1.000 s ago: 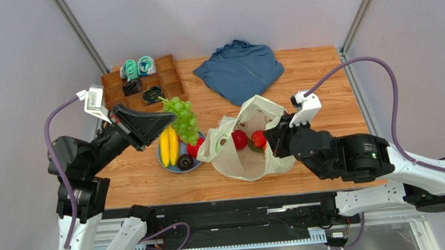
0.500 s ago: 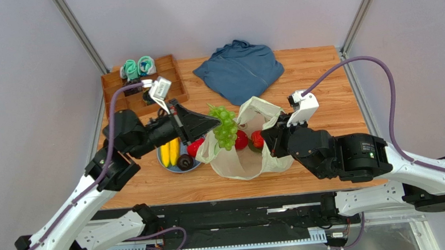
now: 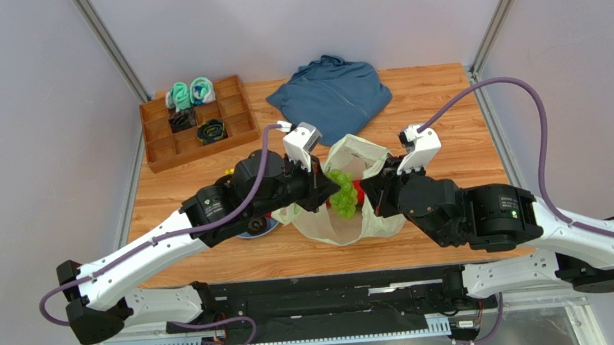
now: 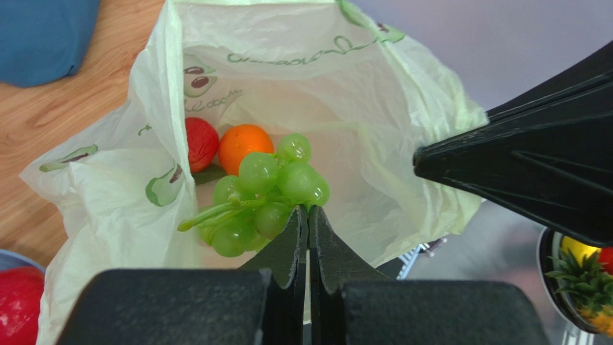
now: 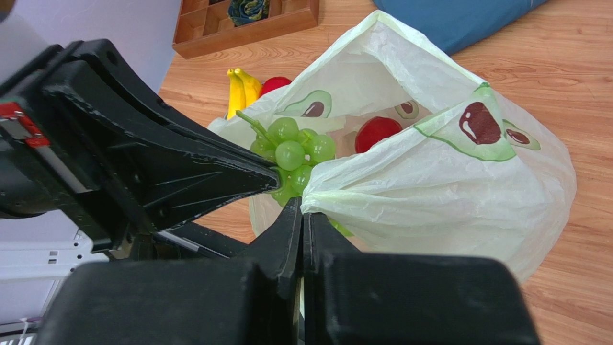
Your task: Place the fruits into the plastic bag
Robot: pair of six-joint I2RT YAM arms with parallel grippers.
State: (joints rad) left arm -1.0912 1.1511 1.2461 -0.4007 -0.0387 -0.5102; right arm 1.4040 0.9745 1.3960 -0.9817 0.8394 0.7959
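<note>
The green grapes point(image 3: 343, 194) are hanging inside the bag's opening. So my left gripper should go on lowering them toward the bag's bottom point(image 4: 331, 154) until they are lower than the bag's rim, and then let go.
The pale-green plastic bag point(image 3: 350, 229) with avocado prints sits at mid-table with its mouth open. My right gripper point(image 5: 302, 205) is shut on the bag's right rim and holds it up. My left gripper point(image 4: 308, 210) is shut on the green grapes point(image 4: 262, 187), which hang inside the bag's mouth point(image 3: 342, 193). A red fruit point(image 4: 201, 141) and an orange point(image 4: 244, 146) lie on the bag's floor. A yellow banana point(image 5: 241, 90) and another red fruit point(image 5: 275, 84) lie left of the bag, mostly hidden under my left arm in the top view.
A wooden compartment tray point(image 3: 160, 148) with rolled socks stands at the back left. A folded blue garment point(image 3: 330, 94) lies at the back centre. The edge of a blue plate point(image 4: 6, 260) shows left of the bag.
My left arm has swung right, carrying the grapes from above the plate to the bag's mouth. The right gripper has kept its hold on the bag's rim.
</note>
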